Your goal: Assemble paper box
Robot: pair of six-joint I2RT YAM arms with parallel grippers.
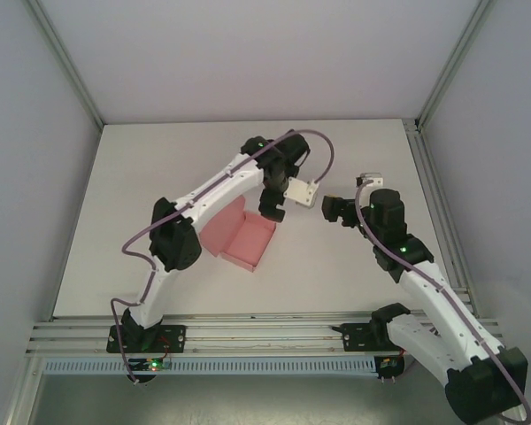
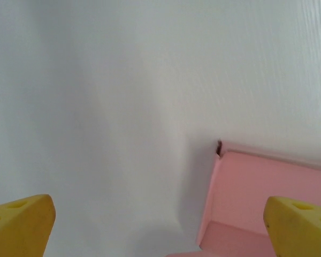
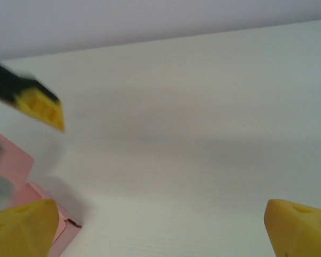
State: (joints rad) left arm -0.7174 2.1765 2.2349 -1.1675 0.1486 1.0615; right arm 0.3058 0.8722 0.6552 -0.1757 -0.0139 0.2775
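Observation:
The paper box lies crooked, and its flap (image 1: 221, 229) is under my left arm. My left gripper should move away while my right gripper turns the box square (image 1: 250, 241).
The paper box (image 1: 241, 237) is pink and lies on the white table (image 1: 336, 159) just left of centre, a shallow open tray with one flap standing up on its left side. My left gripper (image 1: 273, 207) hangs just above the box's far right corner, open and holding nothing. In the left wrist view its yellow fingertips (image 2: 20, 225) stand wide apart around the left gripper (image 2: 160, 235), with the box's corner and inner wall (image 2: 262, 193) at the lower right. My right gripper (image 1: 334, 211) is open to the right of the box, apart from it. In the right wrist view the box (image 3: 10, 163) lies at the lower left, beyond the right gripper (image 3: 160, 235).
White walls and aluminium posts (image 1: 66, 62) close in the table on the left, back and right. A rail (image 1: 265, 332) runs along the near edge with both arm bases. A blurred yellow fingertip of the left gripper (image 3: 43, 110) hangs in the right wrist view.

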